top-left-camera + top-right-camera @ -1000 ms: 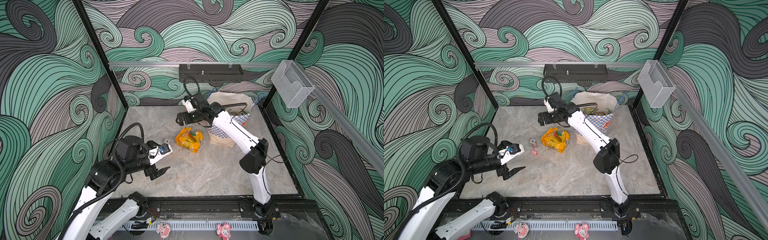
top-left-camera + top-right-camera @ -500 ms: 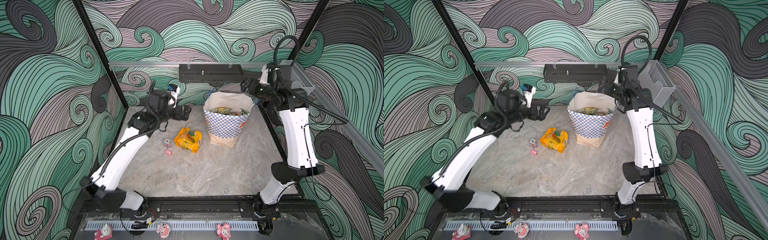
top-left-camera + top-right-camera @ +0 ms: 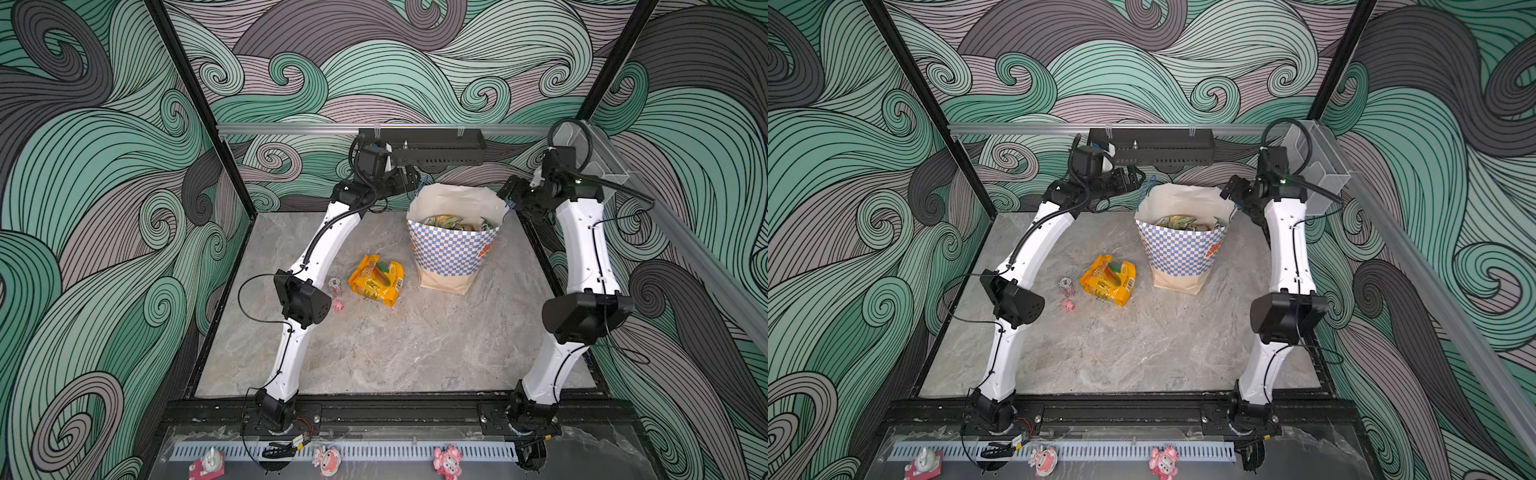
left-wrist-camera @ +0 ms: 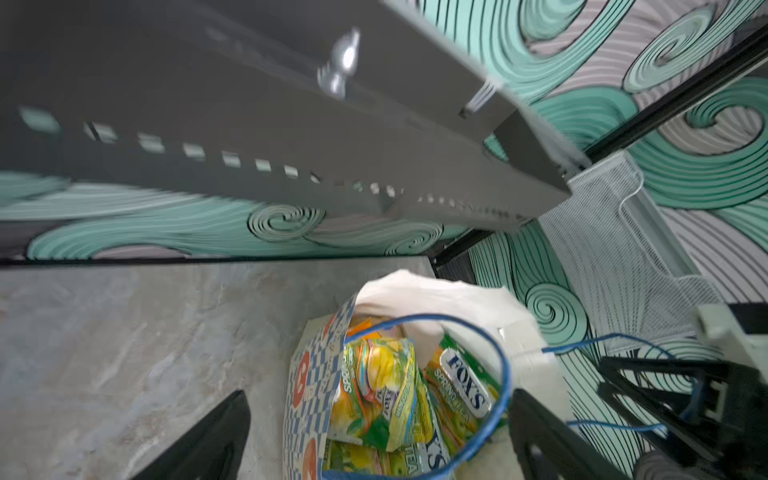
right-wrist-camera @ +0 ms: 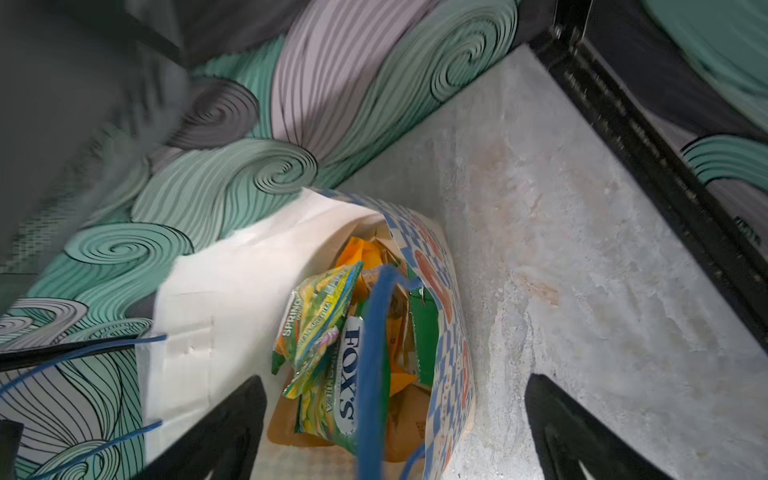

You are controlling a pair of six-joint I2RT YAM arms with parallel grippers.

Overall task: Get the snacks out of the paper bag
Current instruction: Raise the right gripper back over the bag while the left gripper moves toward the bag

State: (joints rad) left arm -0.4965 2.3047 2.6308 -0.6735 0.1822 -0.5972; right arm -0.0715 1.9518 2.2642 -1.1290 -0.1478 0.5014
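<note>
The paper bag far back is by the black box, so my left gripper and my right gripper should first pinch its side edges and pull the bag closer.
The paper bag stands upright at the back of the table with its mouth open. Inside lie snacks, green-yellow FOX'S packets over orange ones. One orange-yellow packet lies on the table left of the bag. My left gripper hovers open at the bag's upper left rim. My right gripper hovers open at the upper right rim. A blue cord handle passes between each pair of wide jaws, and neither grips it.
A tiny pink pig and a small wrapped sweet lie beside the left arm's elbow. A black box hangs on the back rail just above the left gripper. A white wire-mesh holder sits behind the right wrist. Cartoon toys line the front rail.
The left arm rose from the front left and swung to the bag's left rim. The right arm left the bag's left side and settled at its right rim. The bag now stands free.
</note>
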